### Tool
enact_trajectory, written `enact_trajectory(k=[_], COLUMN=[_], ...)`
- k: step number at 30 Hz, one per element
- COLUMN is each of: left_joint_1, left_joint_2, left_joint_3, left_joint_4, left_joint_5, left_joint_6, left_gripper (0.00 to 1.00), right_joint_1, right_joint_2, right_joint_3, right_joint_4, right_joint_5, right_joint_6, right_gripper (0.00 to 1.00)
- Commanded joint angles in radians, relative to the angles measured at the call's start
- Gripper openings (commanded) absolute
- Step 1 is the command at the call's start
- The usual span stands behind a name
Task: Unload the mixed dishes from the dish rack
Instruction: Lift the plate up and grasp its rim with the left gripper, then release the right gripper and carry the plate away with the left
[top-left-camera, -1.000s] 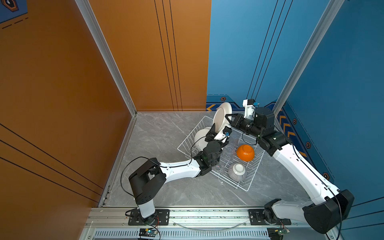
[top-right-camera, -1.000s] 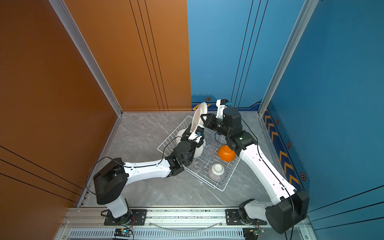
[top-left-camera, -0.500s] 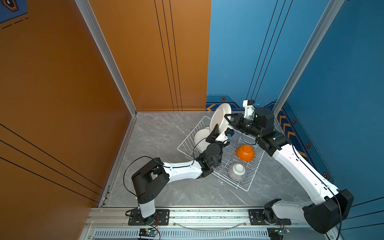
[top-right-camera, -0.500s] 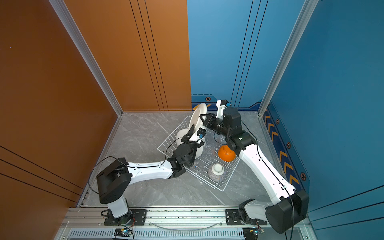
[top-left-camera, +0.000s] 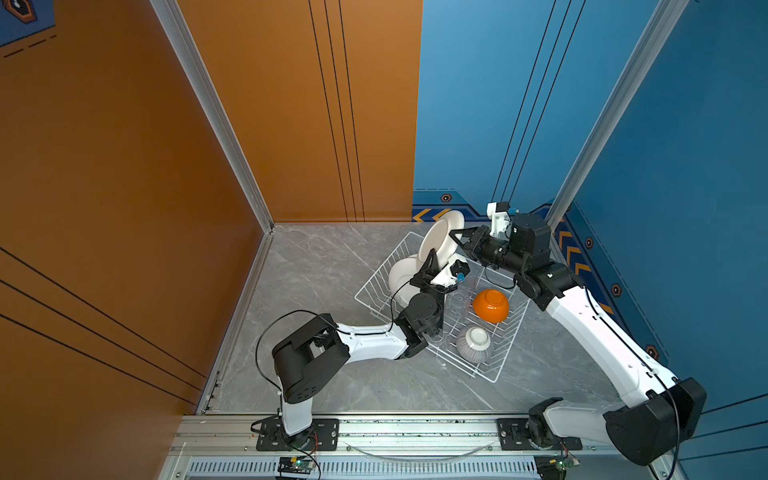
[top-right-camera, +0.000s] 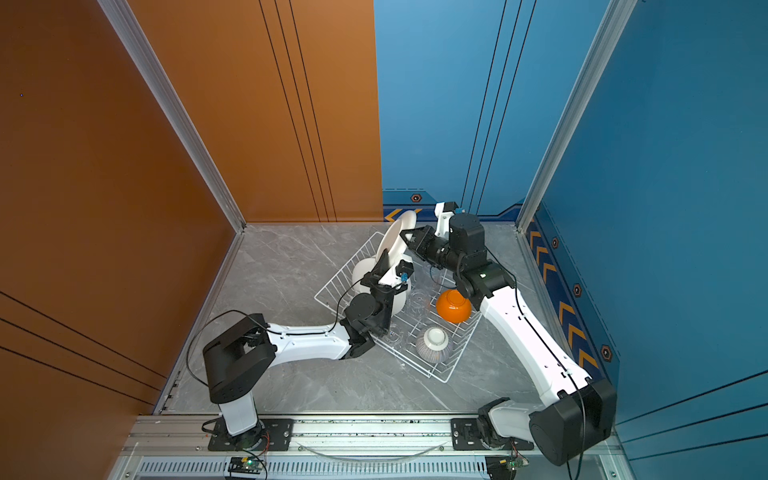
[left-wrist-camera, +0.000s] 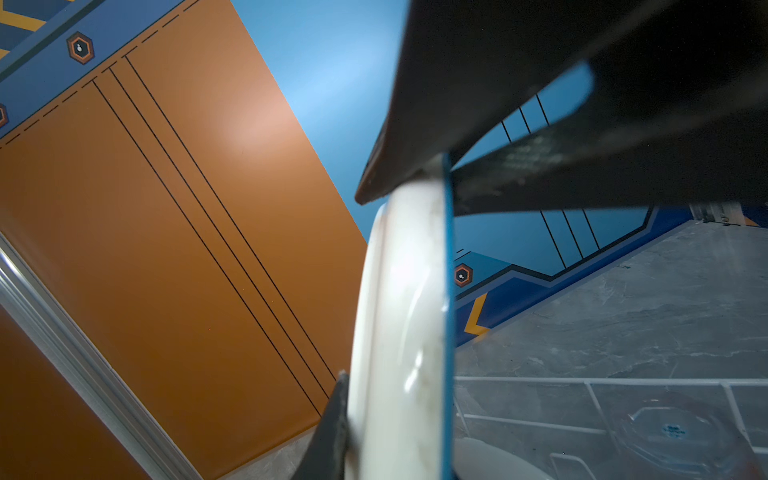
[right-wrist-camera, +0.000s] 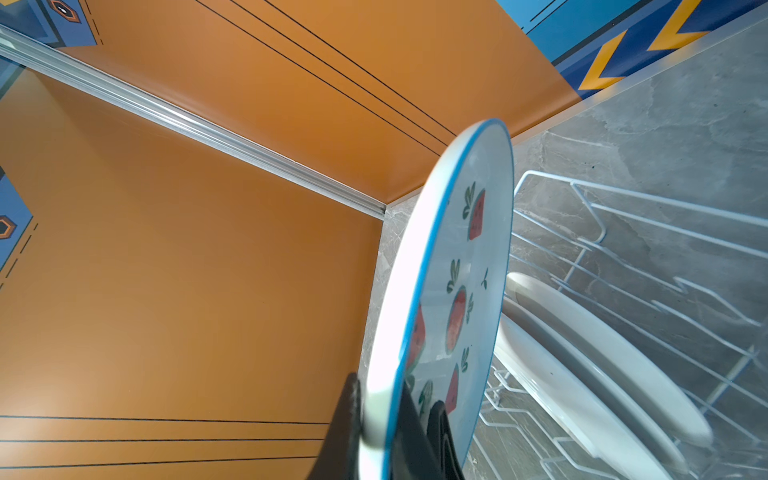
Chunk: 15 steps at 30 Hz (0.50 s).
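The plate's rim (top-left-camera: 456, 225) is held by both grippers, so my right gripper should open and move away before my left gripper puts the plate down on the clear marble floor (top-left-camera: 314, 304).
The watermelon-printed plate (top-left-camera: 438, 241) (top-right-camera: 395, 241) is held on edge above the far corner of the white wire dish rack (top-left-camera: 498, 365) (top-right-camera: 449, 374). My right gripper (top-left-camera: 457, 239) (right-wrist-camera: 380, 399) is shut on its upper rim. My left gripper (top-left-camera: 432, 259) (left-wrist-camera: 395, 415) is shut on its lower rim, one finger (left-wrist-camera: 338, 399) pressed on the white back. The other finger is hidden behind the plate. A second white-backed plate (top-left-camera: 405, 272) (right-wrist-camera: 602, 353) leans in the rack. An orange bowl (top-left-camera: 491, 305), a grey-striped bowl (top-left-camera: 474, 343) and clear glass tumblers (top-left-camera: 459, 299) (left-wrist-camera: 673, 432) also sit in the rack.
The rack stands askew on a grey marble floor (top-left-camera: 324, 270). An orange wall (top-left-camera: 124, 208) closes the left and a blue wall (top-left-camera: 665, 208) the right. A metal rail (top-left-camera: 395, 428) carrying both arm bases runs along the front edge.
My left gripper has shifted slightly right and toward the front, and closed on the plate's lower rim. The right gripper has kept its grip on the plate, with little movement.
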<state>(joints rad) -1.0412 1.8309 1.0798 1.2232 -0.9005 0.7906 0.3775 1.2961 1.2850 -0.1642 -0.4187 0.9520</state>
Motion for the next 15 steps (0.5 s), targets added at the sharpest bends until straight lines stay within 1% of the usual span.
enact_trajectory(k=[1,2,15], left_joint_1=[0.007,0.007,0.01], left_joint_2=[-0.004,-0.003,0.02], left_joint_3=[-0.005,-0.005,0.012], left_joint_4=[0.114,0.119,0.168], left_joint_5=[-0.048,-0.048,-0.063], left_joint_6=[0.0,0.007,0.067], left_gripper=[0.02,0.0,0.0], right_joint_1=[-0.025,-0.026,-0.042], right_joint_2=[-0.01,-0.011,0.001], right_joint_3=[0.027,0.025,0.026], right_joint_4=[0.126,0.127,0.146], right_joint_5=[-0.028,-0.029,-0.056], right_joint_6=[-0.032,-0.034,-0.022], right_gripper=[0.0,0.0,0.0])
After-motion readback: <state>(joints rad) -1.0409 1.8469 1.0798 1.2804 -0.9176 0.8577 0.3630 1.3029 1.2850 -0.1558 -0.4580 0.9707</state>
